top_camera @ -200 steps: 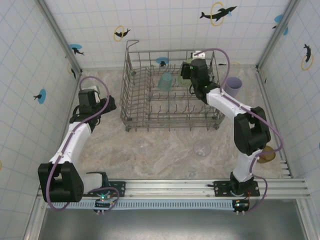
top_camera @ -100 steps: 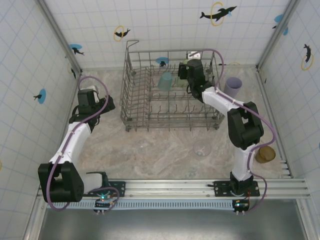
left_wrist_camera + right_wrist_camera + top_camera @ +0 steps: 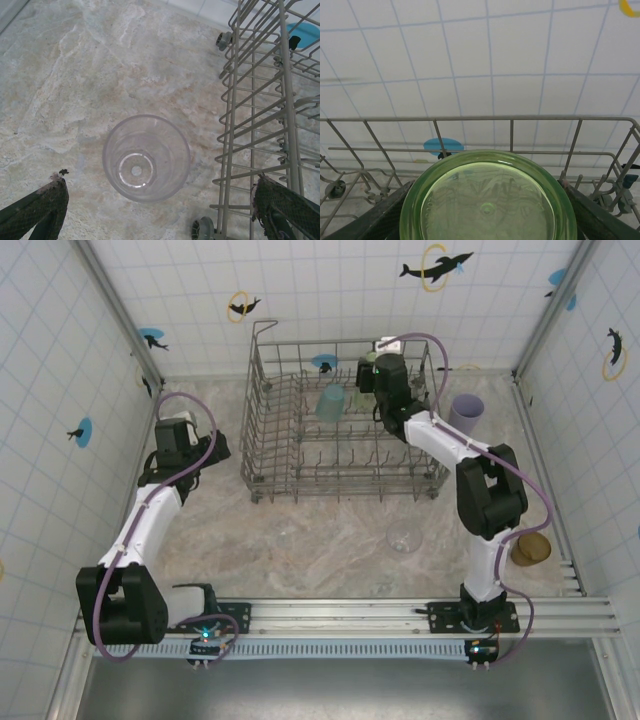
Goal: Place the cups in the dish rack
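The lime green cup is still held up above the rack (image 3: 348,341), so my right gripper should lower it next to the teal cup before letting go.
My right gripper (image 3: 373,376) is shut on a lime green cup (image 3: 487,200), base toward the camera, held inside the dish rack (image 3: 262,480) near its back right rail (image 3: 470,119). A teal cup (image 3: 329,402) stands in the rack to its left. My left gripper (image 3: 160,210) is open above the table, its fingers (image 3: 42,207) wide either side of an upright clear cup (image 3: 146,157) just left of the dish rack (image 3: 250,100). A lavender cup (image 3: 465,412), an amber-brown cup (image 3: 530,548) and another clear cup (image 3: 404,537) stand on the table.
Tiled walls close in the table on three sides. A rack wheel (image 3: 202,229) sits close to the right of the clear cup under my left gripper. The right wall lies just beyond the lavender and amber-brown cups.
My right gripper has moved a little left and toward the back of the rack with the green cup. The left arm has stayed still.
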`<state>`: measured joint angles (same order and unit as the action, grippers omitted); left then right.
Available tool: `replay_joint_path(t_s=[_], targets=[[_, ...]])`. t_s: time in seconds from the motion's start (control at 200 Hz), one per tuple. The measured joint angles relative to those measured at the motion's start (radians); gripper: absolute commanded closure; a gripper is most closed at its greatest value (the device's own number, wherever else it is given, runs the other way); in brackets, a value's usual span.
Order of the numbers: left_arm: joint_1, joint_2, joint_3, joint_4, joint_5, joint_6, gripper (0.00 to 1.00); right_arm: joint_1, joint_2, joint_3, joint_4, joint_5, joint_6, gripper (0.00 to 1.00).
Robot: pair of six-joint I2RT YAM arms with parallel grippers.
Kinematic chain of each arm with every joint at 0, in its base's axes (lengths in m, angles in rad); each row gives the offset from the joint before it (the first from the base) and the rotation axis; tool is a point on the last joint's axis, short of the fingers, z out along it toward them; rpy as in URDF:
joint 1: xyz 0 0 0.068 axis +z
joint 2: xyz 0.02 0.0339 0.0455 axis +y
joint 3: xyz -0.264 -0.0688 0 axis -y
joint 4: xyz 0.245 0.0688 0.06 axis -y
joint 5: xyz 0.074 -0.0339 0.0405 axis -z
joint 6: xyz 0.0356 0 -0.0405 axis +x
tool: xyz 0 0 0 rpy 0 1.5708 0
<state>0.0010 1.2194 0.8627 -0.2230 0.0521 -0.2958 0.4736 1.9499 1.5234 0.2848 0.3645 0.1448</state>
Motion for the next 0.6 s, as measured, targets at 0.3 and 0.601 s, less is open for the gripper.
replay_joint_path(t_s=[0.3,0.601], targets=[[0.002,0.0,0.0,0.002,0.007,-0.003,0.03,-0.027,0.002,0.027,0.002,0.003,-0.011,0.54],[0.002,0.001,0.0,0.007,0.014,-0.018,0.03,-0.068,0.038,0.034,0.002,-0.004,0.034,0.55]])
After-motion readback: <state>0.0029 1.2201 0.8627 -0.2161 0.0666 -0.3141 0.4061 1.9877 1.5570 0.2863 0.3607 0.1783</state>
